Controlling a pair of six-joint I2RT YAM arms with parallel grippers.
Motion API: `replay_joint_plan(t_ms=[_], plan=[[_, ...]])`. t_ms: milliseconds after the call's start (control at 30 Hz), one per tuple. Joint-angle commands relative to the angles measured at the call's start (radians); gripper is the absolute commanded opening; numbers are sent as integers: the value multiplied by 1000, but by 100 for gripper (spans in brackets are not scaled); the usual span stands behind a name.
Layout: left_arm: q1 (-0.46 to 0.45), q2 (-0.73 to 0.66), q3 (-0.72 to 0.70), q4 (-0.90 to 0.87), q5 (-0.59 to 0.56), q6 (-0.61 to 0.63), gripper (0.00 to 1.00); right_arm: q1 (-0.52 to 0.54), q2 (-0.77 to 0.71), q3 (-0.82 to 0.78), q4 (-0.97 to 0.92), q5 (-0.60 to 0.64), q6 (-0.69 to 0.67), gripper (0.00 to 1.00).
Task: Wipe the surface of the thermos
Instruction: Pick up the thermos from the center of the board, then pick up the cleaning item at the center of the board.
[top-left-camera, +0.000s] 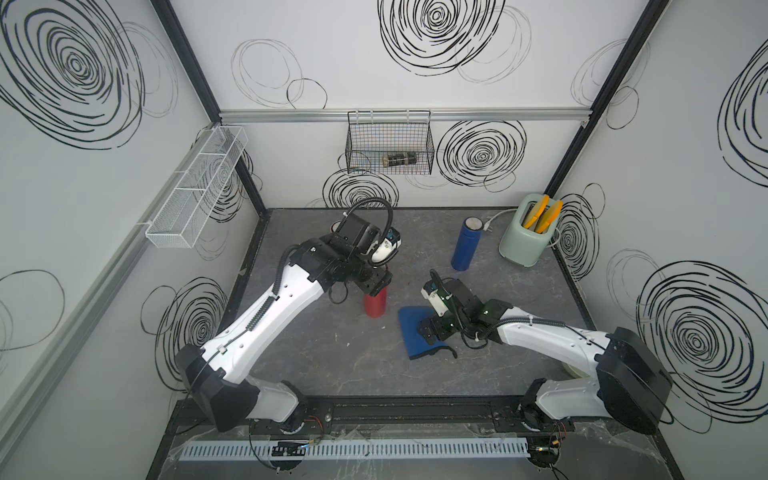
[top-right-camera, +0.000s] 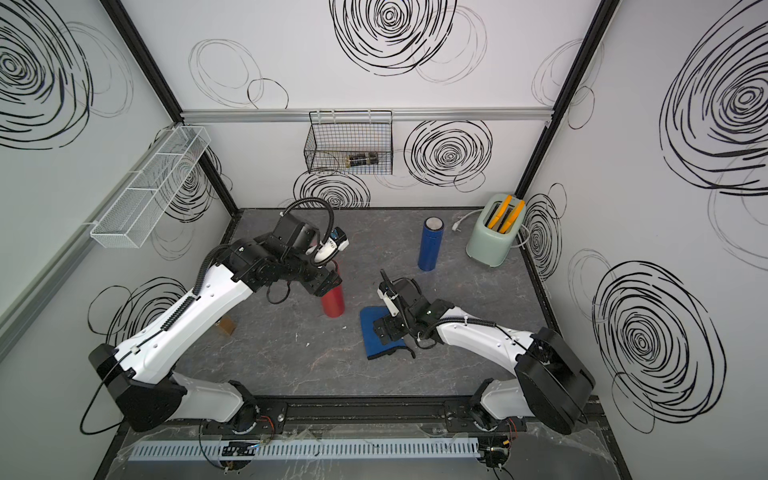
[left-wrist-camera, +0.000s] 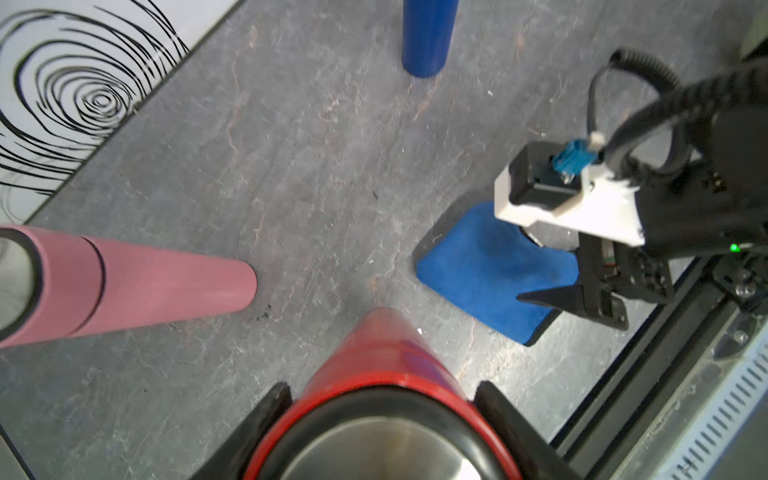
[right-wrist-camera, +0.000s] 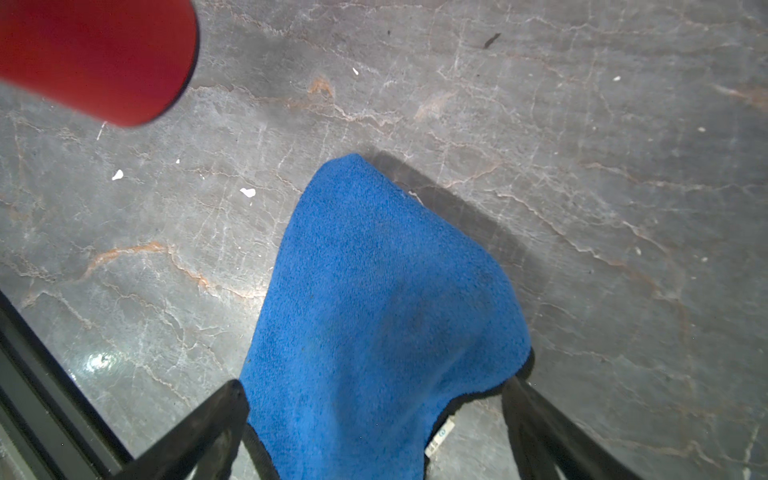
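Observation:
A wide flap (top-left-camera: 411, 323) lies free ahead of my right gripper's open fingers, which are on both sides of the blue cloth, so I should go on moving down until they pinch the cloth (right-wrist-camera: 360, 416).
A red thermos (top-left-camera: 376, 305) (top-right-camera: 333, 303) is held upright just above the middle of the grey table. My left gripper (top-left-camera: 376, 286) (left-wrist-camera: 382, 387) comes down over its top and is shut on it, one black finger pressed against each side of the rim (left-wrist-camera: 386, 353). A blue cloth (top-left-camera: 411, 332) (top-right-camera: 372, 332) (left-wrist-camera: 486, 266) lies flat to the right of the thermos. My right gripper (top-left-camera: 428, 332) (right-wrist-camera: 375, 386) is low over the cloth (right-wrist-camera: 382, 270) and open, a finger on either side of it, not pinching it. The red thermos (right-wrist-camera: 95, 58) shows beyond.
A blue thermos (top-left-camera: 465, 245) (left-wrist-camera: 428, 37) stands at the back right beside a mint toaster (top-left-camera: 525, 237). A pink thermos (left-wrist-camera: 158, 291) stands close to the red one, under my left arm. A black wire basket (top-left-camera: 390, 143) and a white one (top-left-camera: 195, 187) hang on the walls.

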Motion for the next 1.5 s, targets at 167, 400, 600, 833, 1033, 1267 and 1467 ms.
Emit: replay_joint_plan(t_ms=[167,400,600,833,1033,1267,1467], plan=[[-5,-145,-144,146,28,-11,0,13,68,-21,86,37,53,98],[-8,-209,-250,189,59,-20,0,15,171,-5,109,30,84,98],[-8,-235,-278,202,65,-17,0,23,254,2,120,15,85,66],[-8,-264,-304,231,93,12,0,22,290,15,105,-1,97,9],[-12,-308,-361,259,134,77,0,-5,199,22,87,-29,80,0],[-15,-341,-404,269,184,159,0,-52,38,41,60,-45,38,0],[-28,-336,-440,273,200,231,0,-83,10,94,58,-173,0,0]])
